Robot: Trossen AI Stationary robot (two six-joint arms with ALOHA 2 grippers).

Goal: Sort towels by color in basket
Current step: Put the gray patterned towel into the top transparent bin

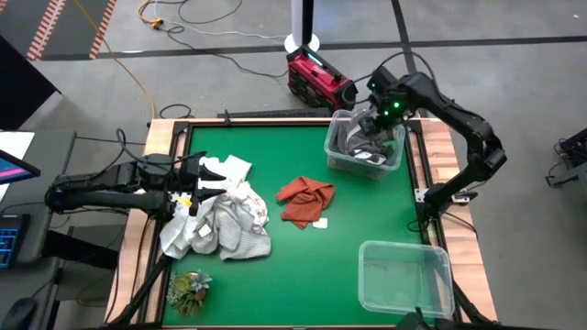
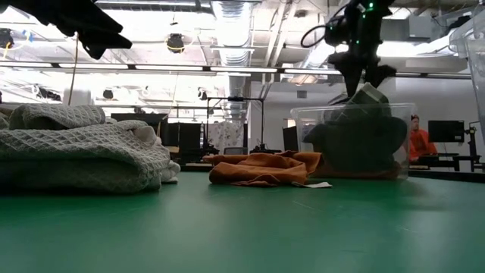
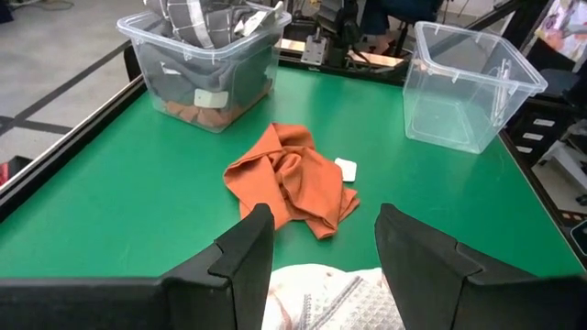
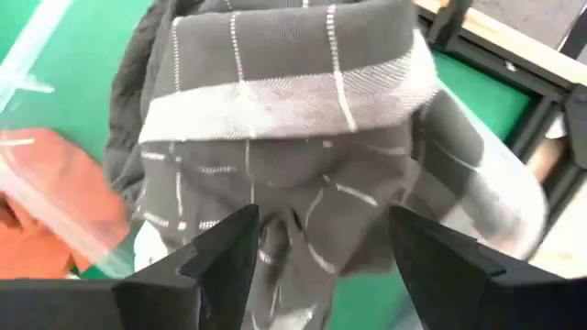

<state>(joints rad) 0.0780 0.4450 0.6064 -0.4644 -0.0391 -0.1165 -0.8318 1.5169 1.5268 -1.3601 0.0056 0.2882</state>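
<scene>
Next, I move my right gripper back down to the grey-checked towel and push its bunched fold (image 4: 292, 225) into the bin, because the towel is sticking up above the bin's rim (image 2: 369, 95).
A clear bin (image 1: 332, 154) at the table's far right holds dark grey and grey-checked towels (image 4: 293, 119). My right gripper (image 4: 321, 247) hangs open just over that heap (image 2: 364, 95), a finger on either side of a fold. The rust-orange towel (image 1: 305, 200) lies crumpled flat at mid-table. White and pale grey towels (image 1: 225, 220) are piled at the left. My left gripper (image 1: 194, 188) is open and hovers well above that pile (image 2: 76, 148), touching nothing. My right gripper points down into the bin, its open fingers (image 4: 220, 266) either side of a bunched fold of the grey-checked towel (image 4: 303, 229). Whether the fingers touch the cloth, I cannot tell. The towel rests on the heap in the bin.
A second clear bin (image 1: 404, 275) stands at the near right corner. A small green leafy tuft (image 1: 188, 289) lies at the near left edge. A white tag (image 1: 320, 223) lies beside the orange towel. Bare green mat shows between the pile, the orange towel and the bins.
</scene>
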